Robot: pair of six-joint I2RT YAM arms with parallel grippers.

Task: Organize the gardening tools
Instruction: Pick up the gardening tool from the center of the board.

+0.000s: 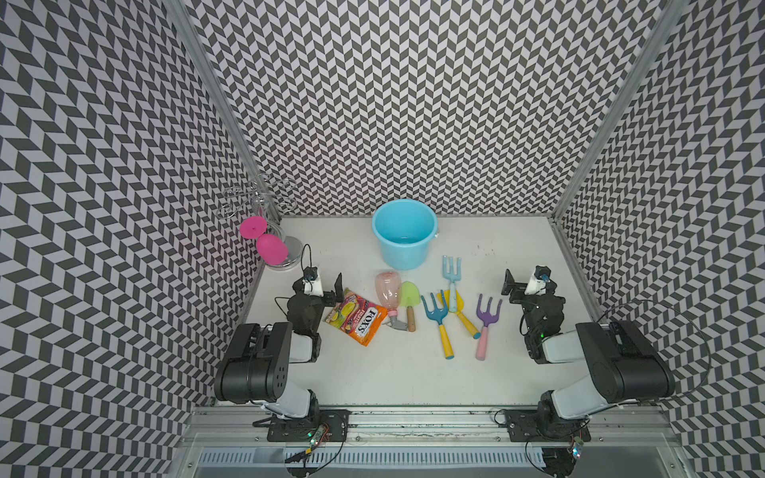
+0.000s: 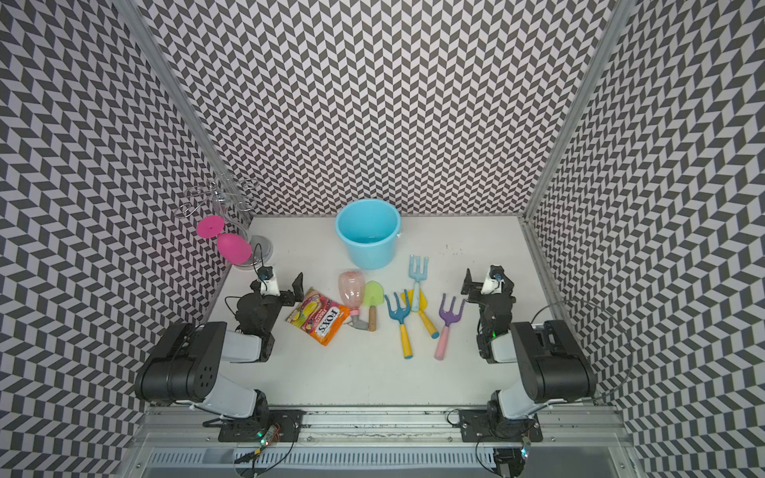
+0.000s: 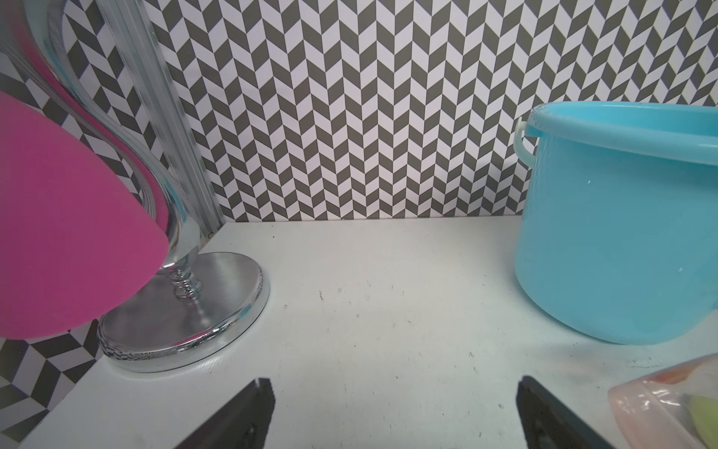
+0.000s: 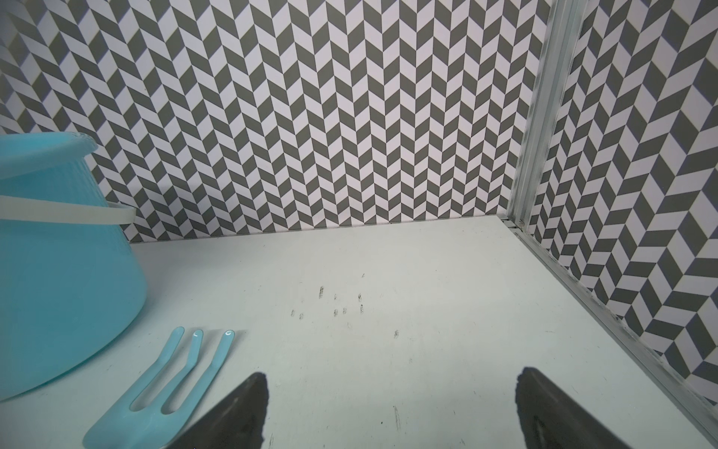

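I should bring my right gripper in from above and lift the light blue fork by its neck [image 1: 451, 283] first, because the fork lies across the yellow trowel's blade [image 1: 455, 300].
The gardening tools lie in a loose row on the white table in front of the bucket. From left to right they are a pink spray bottle [image 1: 388, 291], a green trowel [image 1: 409, 294], a teal fork [image 1: 438, 320], a yellow trowel [image 1: 463, 311] and a purple fork [image 1: 487, 322]. A light blue fork [image 1: 452, 274] [image 4: 175, 379] lies across the yellow trowel's blade. My left gripper [image 1: 322, 289] [image 3: 392, 408] hovers open left of the row, with nothing between its fingers. Right of the row, my right gripper [image 1: 529, 285] [image 4: 390, 400] is open too and holds nothing.
A light blue bucket [image 1: 403, 254] [image 3: 614, 241] [image 4: 58, 272] stands at the back centre. An orange candy bag [image 1: 357, 322] lies next to the left gripper. A chrome stand [image 1: 285, 252] [image 3: 186, 322] with a pink glass [image 1: 271, 248] fills the back left corner. Patterned walls enclose three sides.
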